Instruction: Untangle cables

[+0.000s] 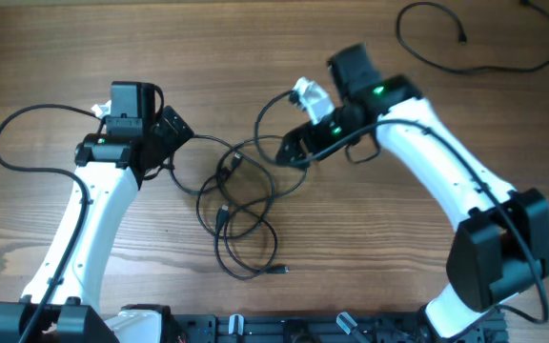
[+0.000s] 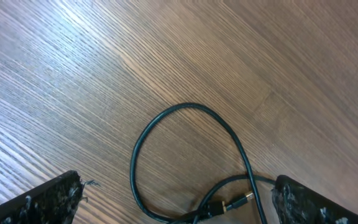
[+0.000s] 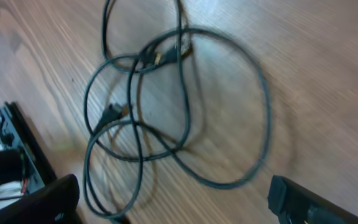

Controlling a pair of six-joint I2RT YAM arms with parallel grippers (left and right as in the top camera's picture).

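The loop of the black cable [image 2: 133, 163] lies in a wide, smooth arc [image 2: 191, 105], so the black cable should come up in rounded bends instead of hanging limp when the robot lifts it.
A tangle of thin black cables [image 1: 241, 205] lies in overlapping loops at the table's middle, with plug ends showing. My left gripper [image 1: 174, 133] is open at the tangle's upper left; its view shows a cable loop [image 2: 185, 149] and a gold-tipped plug [image 2: 238, 202] between its fingertips [image 2: 179, 208]. My right gripper [image 1: 292, 148] is open at the tangle's upper right, holding nothing; its blurred view shows the loops [image 3: 166, 106] beyond its fingertips [image 3: 176, 199]. A separate black cable [image 1: 475, 43] lies at the far right corner.
The wooden table [image 1: 55, 57] fills the view. Thicker arm wires [image 1: 265, 119] loop at the far left [image 1: 17, 143] and by the right wrist. A dark rail [image 1: 284, 329] runs along the near edge and shows in the right wrist view [image 3: 5, 162].
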